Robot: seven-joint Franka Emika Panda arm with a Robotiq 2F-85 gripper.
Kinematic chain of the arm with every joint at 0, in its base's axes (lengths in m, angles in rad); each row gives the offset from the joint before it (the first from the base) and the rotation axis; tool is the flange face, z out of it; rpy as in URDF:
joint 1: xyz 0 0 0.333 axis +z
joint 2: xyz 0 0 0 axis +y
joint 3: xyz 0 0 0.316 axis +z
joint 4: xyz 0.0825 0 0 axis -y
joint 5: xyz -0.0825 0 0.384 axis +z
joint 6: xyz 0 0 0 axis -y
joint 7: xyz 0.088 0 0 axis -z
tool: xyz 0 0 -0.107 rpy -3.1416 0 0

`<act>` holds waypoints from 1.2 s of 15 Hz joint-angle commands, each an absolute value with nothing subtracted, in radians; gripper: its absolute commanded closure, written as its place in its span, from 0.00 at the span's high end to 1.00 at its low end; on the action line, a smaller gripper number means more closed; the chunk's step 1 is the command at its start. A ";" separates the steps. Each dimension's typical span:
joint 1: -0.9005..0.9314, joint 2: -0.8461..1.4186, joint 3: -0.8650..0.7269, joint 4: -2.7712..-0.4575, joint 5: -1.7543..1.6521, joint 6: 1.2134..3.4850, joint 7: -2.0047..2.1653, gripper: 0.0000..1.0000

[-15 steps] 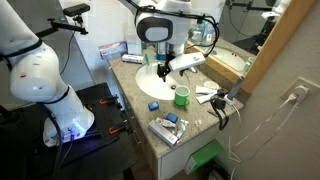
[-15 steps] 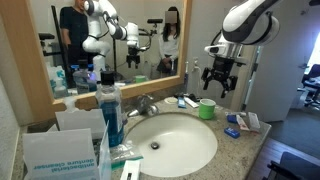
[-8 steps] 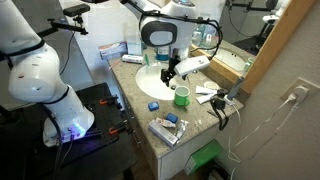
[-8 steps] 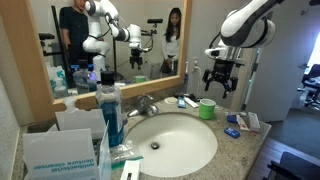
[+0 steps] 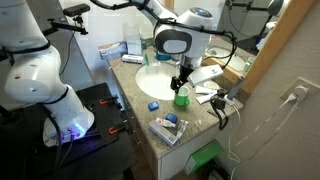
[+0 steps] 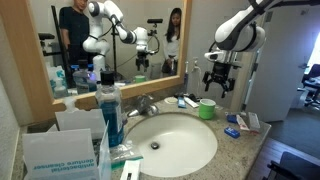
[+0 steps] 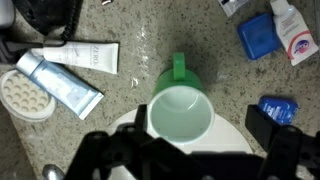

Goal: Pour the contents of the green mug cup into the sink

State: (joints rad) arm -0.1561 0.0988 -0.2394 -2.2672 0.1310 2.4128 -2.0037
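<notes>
I should move over and grip the mug's handle before I pour, because my gripper hangs over the green mug's opening [image 7: 180, 114] and the mug's handle [image 7: 179, 67] points away from the sink.
The green mug [image 5: 181, 97] stands upright on the speckled counter at the edge of the white sink [image 5: 152, 82]. It also shows in an exterior view [image 6: 207, 108], beside the sink [image 6: 190, 150]. In the wrist view the mug [image 7: 180, 112] is seen from above with its handle pointing away; its inside looks pale and I cannot make out any contents. My gripper [image 5: 181, 79] hangs just above the mug, open and empty, and also shows from the front [image 6: 217, 86]. In the wrist view my gripper [image 7: 182, 142] has one finger on each side of the mug, not touching it.
A toothpaste tube [image 7: 58, 82], a second tube [image 7: 82, 57] and a round soap dish lie beside the mug, with blue packets [image 7: 262, 35] on the other side. A blue mouthwash bottle [image 6: 110, 112] and the faucet [image 6: 146, 104] stand by the mirror. Cables [image 5: 226, 106] lie near the counter edge.
The arm has swung from over the sink basin toward the mug. My gripper now hangs right above it, still open.
</notes>
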 commanded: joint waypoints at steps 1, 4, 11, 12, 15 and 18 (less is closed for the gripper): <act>-0.212 0.212 -0.196 -2.147 0.235 2.328 -2.049 1.00; -0.259 0.275 -0.171 -2.077 0.274 2.256 -2.068 1.00; -0.315 0.277 -0.177 -2.023 0.209 2.150 -2.050 1.00; -0.317 0.288 -0.174 -2.016 0.208 2.143 -2.049 1.00; -0.328 0.336 -0.150 -1.993 0.257 2.143 -2.085 1.00; -0.337 0.365 -0.132 -1.985 0.262 2.139 -2.106 1.00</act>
State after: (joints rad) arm -0.3108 0.3294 -0.1576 -2.0233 0.2417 2.1723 -2.0590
